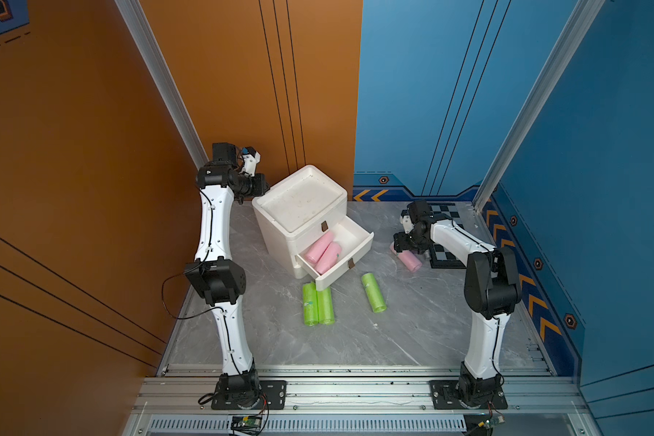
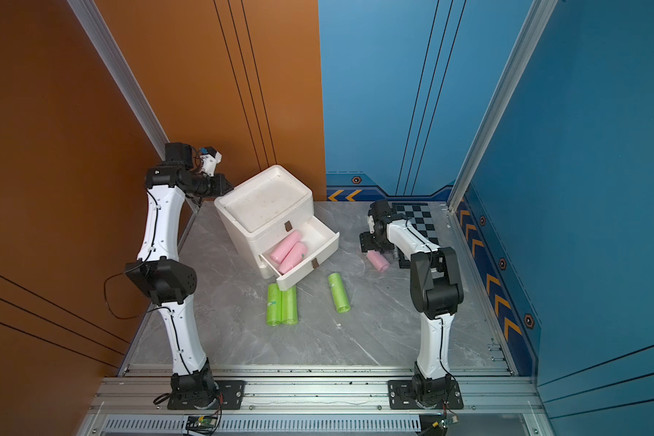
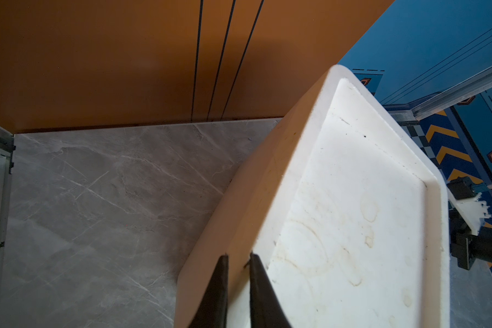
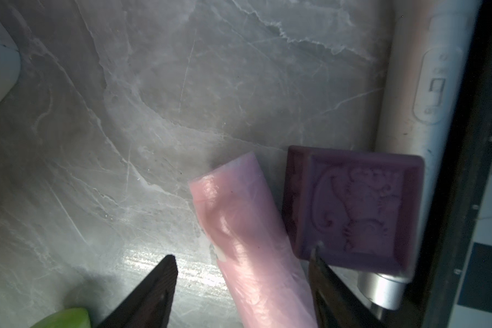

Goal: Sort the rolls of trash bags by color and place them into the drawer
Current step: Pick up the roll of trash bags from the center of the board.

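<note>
My right gripper should move down and back toward my base, turn in line with the roll and close around the roll's middle [image 1: 407,259], because the pink roll is slanted between its fingers, close against the purple cube [image 4: 291,232].
A pale pink roll [image 4: 247,215] lies on the table [image 1: 355,332] beside the checkerboard, seen in both top views [image 1: 411,261] [image 2: 379,261]. My right gripper [image 4: 242,257] stands open astride it, one fingertip [image 4: 314,251] against a purple cube [image 4: 355,210]. Two pink rolls [image 1: 320,243] [image 1: 329,257] lie in the open lower drawer [image 1: 361,241]. Three lime green rolls [image 1: 310,304] [image 1: 326,306] [image 1: 373,292] rest on the table in front of it. My left gripper [image 3: 238,255] is shut on the top rim of the white cabinet [image 3: 352,213] at its back left corner [image 1: 260,187].
A grey electric screwdriver [image 4: 421,85] lies beside the purple cube along the edge of the checkerboard [image 1: 446,217]. The open drawer front overhangs the tops of two green rolls. Orange and blue walls close in the table at the back and sides.
</note>
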`<state>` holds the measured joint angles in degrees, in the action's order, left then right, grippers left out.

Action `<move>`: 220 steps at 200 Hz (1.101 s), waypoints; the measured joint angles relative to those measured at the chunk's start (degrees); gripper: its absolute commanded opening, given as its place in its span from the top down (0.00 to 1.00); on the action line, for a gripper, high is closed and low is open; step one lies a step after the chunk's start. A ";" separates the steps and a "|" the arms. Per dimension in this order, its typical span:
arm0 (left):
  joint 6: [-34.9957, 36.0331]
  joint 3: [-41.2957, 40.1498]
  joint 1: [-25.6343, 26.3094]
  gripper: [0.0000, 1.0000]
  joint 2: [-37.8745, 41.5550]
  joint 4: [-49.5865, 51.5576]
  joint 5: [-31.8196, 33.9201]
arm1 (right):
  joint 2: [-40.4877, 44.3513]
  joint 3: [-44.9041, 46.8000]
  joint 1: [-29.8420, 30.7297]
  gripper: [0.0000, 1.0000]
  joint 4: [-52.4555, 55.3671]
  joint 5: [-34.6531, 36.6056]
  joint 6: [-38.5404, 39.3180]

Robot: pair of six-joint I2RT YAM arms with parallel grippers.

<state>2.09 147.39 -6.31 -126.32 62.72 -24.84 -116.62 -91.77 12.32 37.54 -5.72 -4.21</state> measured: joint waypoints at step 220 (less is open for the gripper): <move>0.00 -0.02 0.07 0.84 0.00 -0.09 0.17 | 1.33 5.57 2.32 0.28 1.90 6.01 1.01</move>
<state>2.09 147.37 -6.24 -126.32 62.63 -24.67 -115.28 -86.19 14.63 39.44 0.30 -3.20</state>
